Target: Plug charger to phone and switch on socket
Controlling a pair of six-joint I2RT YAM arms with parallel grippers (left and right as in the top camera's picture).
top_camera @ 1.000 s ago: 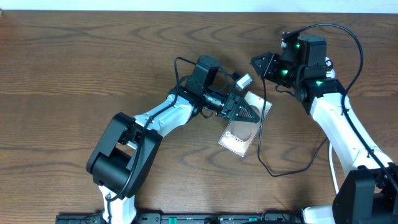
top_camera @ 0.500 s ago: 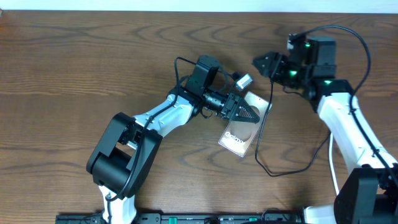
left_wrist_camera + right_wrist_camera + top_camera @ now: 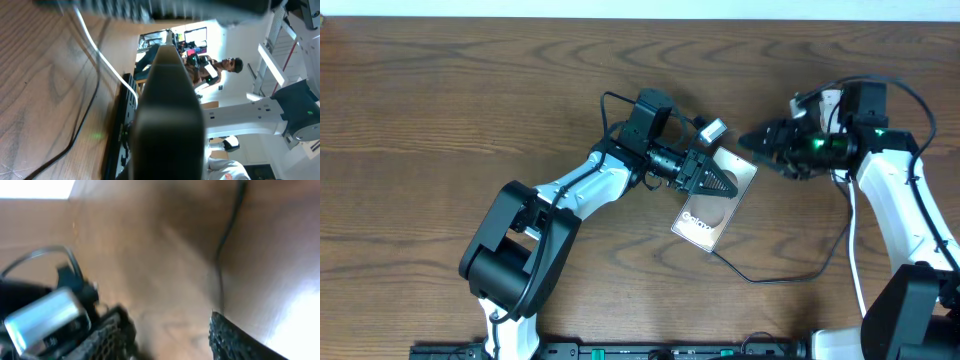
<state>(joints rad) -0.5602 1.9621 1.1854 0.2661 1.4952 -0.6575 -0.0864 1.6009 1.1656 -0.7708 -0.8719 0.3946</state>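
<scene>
The phone in the left gripper (image 3: 704, 222) is over the end of the cable, so the robot should move the phone out of the way before the right gripper takes the black cable (image 3: 231, 230) near its end.
The phone (image 3: 708, 212) is a light rose-gold slab with white "Galaxy" lettering, held up above the table by my left gripper. My left gripper (image 3: 717, 184) is shut on its far part. In the left wrist view a dark blurred slab (image 3: 170, 115) fills the jaws. My right gripper (image 3: 752, 143) is open and empty, just right of the phone's far corner, and bare table shows between its fingers (image 3: 170, 340). The charger's thin black cable (image 3: 775, 281) curves from the phone's near end out to the right. It also shows in the right wrist view (image 3: 227, 227). Its tip is hidden. The socket is mostly hidden; only a white bit (image 3: 817, 98) shows by the right wrist.
A white cord (image 3: 854, 255) runs along the table beside the right arm. A small silver block (image 3: 712, 129) sits on the left wrist, close to the right gripper, and shows in the right wrist view (image 3: 45, 315). The table's front rail (image 3: 620, 350) lies below.
The right gripper swung right and lower, now pointing left at the phone. The cable's upper run, which rose to that gripper, now lies by the phone's near end. The left arm stayed.
</scene>
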